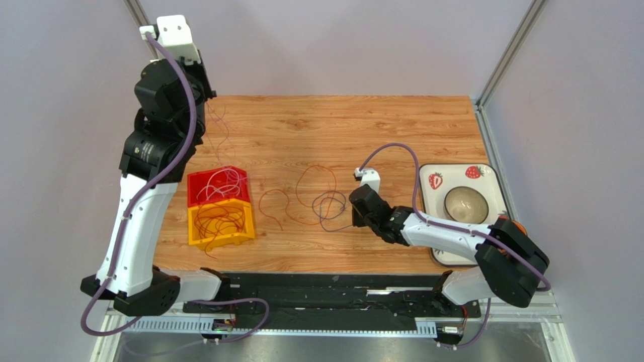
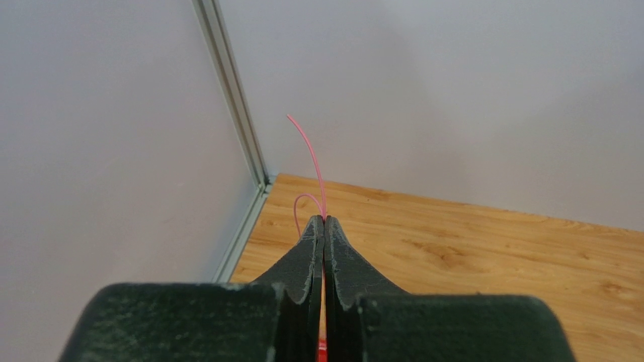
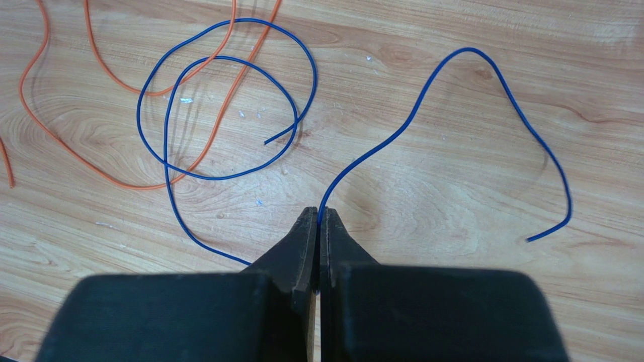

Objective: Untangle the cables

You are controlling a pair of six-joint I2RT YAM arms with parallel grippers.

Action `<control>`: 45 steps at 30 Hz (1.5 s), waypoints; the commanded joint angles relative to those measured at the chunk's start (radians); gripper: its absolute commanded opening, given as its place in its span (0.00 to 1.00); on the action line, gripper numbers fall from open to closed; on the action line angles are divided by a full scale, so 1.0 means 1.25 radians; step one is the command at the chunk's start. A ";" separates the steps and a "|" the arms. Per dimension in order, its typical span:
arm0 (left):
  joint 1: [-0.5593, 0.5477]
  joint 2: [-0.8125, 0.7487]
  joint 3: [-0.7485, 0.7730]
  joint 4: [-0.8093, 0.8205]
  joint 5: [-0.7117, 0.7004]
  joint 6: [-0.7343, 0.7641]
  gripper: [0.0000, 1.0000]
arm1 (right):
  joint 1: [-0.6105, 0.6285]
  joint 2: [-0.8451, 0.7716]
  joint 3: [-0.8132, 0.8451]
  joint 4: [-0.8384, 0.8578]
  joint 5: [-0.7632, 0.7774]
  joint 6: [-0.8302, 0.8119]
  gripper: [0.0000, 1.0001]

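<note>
The pink cable (image 1: 224, 140) runs from my raised left gripper down to the red bin (image 1: 218, 185), so next I move back and bring the cable down toward the red bin.
My left gripper (image 1: 209, 96) is raised high over the table's far left corner. It is shut on a thin pink cable (image 2: 306, 151) pinched at its tips (image 2: 325, 219). That cable hangs down (image 1: 223, 136) toward a red bin (image 1: 198, 181) holding pale cables. An orange bin (image 1: 195, 235) next to it holds orange cables. My right gripper (image 1: 351, 208) is low over the table's middle, shut on a thin blue cable (image 3: 470, 50) at its tips (image 3: 319, 214). The blue cable curls in loops (image 1: 329, 205) over an orange cable (image 3: 151, 187). Loose orange cables (image 1: 314, 188) lie on the wood.
A white plate with strawberry prints (image 1: 484, 175) holds a bowl (image 1: 465, 204) at the right edge, beside my right arm. Grey walls and metal rails close in the table's left, back and right.
</note>
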 commanded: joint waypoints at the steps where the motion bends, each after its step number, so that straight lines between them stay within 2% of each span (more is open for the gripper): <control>1: 0.016 -0.035 -0.049 0.031 -0.034 -0.040 0.00 | 0.000 -0.012 -0.005 0.043 -0.002 -0.016 0.00; 11: 0.032 -0.040 -0.135 0.037 -0.085 -0.089 0.00 | -0.001 -0.014 -0.020 0.075 -0.015 -0.020 0.00; 18: 0.034 -0.084 -0.169 0.069 -0.065 -0.082 0.00 | 0.000 -0.004 -0.015 0.077 -0.023 -0.022 0.00; 26: 0.035 -0.094 -0.090 0.107 -0.052 -0.024 0.00 | -0.001 0.002 -0.012 0.076 -0.025 -0.024 0.00; 35: 0.035 -0.110 -0.030 0.072 -0.059 -0.050 0.00 | -0.001 0.002 -0.012 0.077 -0.028 -0.024 0.00; 45: 0.035 -0.126 0.020 0.077 0.004 -0.050 0.00 | -0.001 0.004 -0.015 0.081 -0.028 -0.024 0.00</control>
